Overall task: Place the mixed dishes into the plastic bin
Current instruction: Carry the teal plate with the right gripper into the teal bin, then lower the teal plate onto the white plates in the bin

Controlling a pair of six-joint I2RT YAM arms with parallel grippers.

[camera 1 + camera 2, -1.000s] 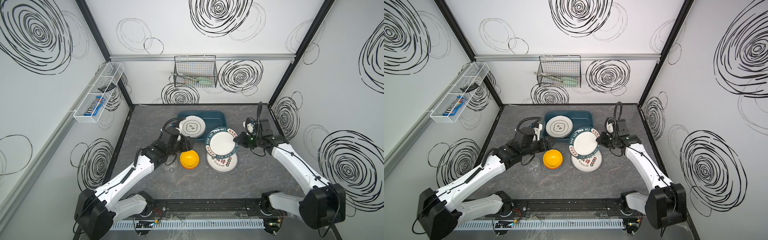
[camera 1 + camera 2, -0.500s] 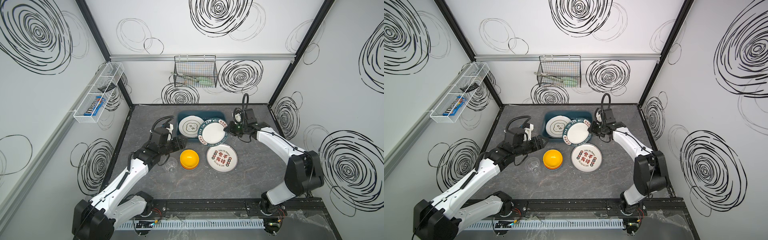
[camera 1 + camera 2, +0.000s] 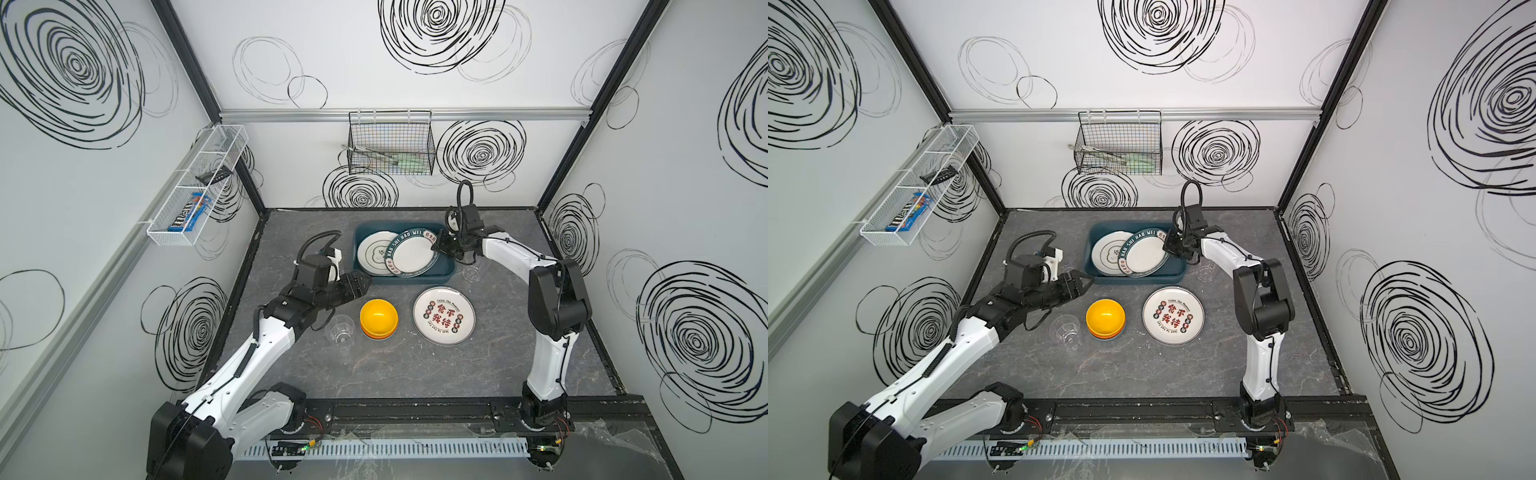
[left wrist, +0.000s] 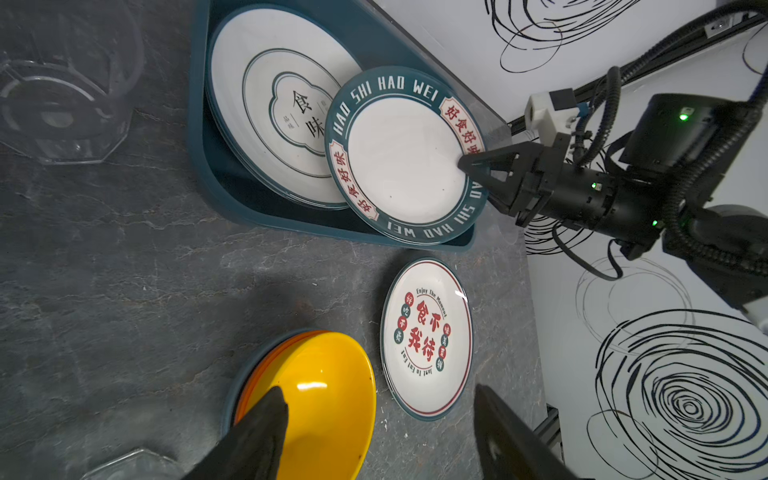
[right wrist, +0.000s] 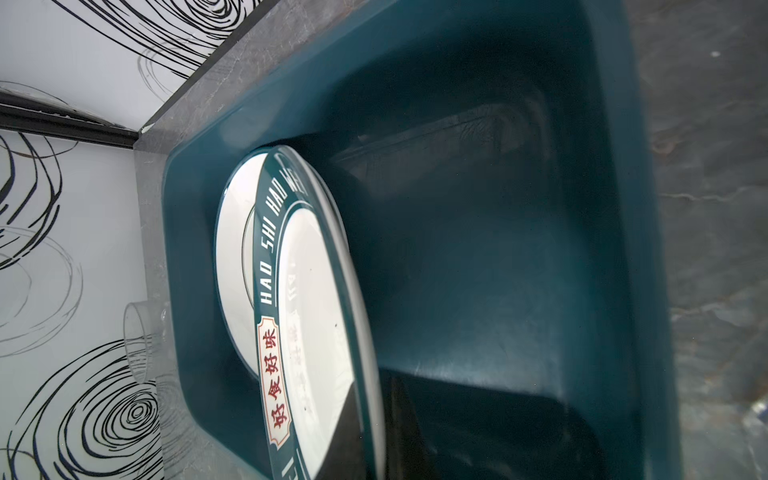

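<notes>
My right gripper should keep moving the teal-rimmed plate across and down until the plates stack, since it faces up with its free edge [image 3: 390,262] over the white plate [image 3: 372,252].
The plastic bin [image 3: 374,226] [image 3: 1100,227] stands at the back of the table with a white plate [image 3: 374,253] [image 4: 270,124] lying in it. My right gripper [image 3: 436,245] [image 3: 1168,245] [image 5: 374,399] is shut on the edge of a teal-rimmed plate [image 3: 411,255] [image 3: 1144,255] [image 4: 407,162], held tilted over the bin and overlapping the white plate. My left gripper [image 3: 368,284] [image 4: 378,395] is open and empty. It hovers behind and left of the stacked yellow bowls [image 3: 378,318] [image 4: 320,399], and a red-character plate [image 3: 444,315] [image 4: 426,336] lies in front of the bin.
A clear tumbler [image 3: 340,330] stands left of the bowls and another [image 3: 471,272] at the bin's right end. A further tumbler [image 4: 62,95] sits by the bin's left end. A black wire basket [image 3: 390,149] hangs on the back wall and a white wire tray [image 3: 195,187] on the left wall.
My right gripper carried the teal-rimmed plate from above the red-character plate back into the bin. My left arm drew back to the left, away from the bowls, jaws slightly wider.
</notes>
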